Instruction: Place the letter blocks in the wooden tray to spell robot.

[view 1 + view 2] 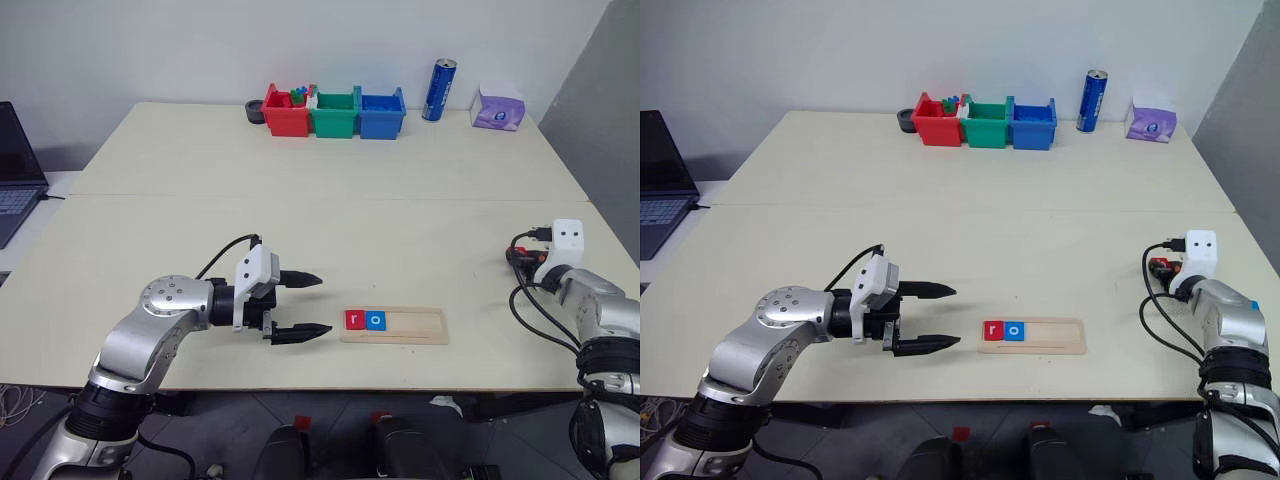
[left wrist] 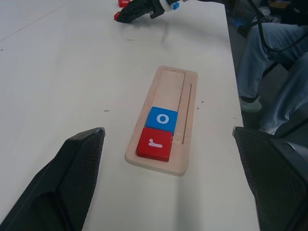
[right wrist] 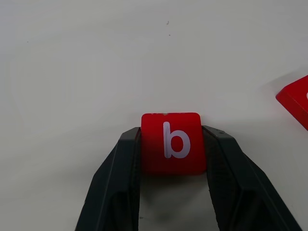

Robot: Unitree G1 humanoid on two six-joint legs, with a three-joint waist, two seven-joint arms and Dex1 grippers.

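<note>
Next, my right gripper puts "b" down by the tray and takes hold of its top and bottom, because the gripper's finger is on the side of "b" that has to meet blue "o".
The wooden tray lies near the table's front edge. A red block "r" and a blue block "o" sit side by side at its left end; the rest of its groove is bare. My left gripper hovers open just left of the tray, pointing at it, with nothing between its fingers. Far right, my right gripper is shut on a red block "b" that rests on the table, a finger pressed against each side. Another red block lies just beside it, cut off by the view's edge.
Red, green and blue bins stand at the back, with a blue can and a purple packet to their right. A laptop is at the far left. A person's legs are beyond the table's front edge.
</note>
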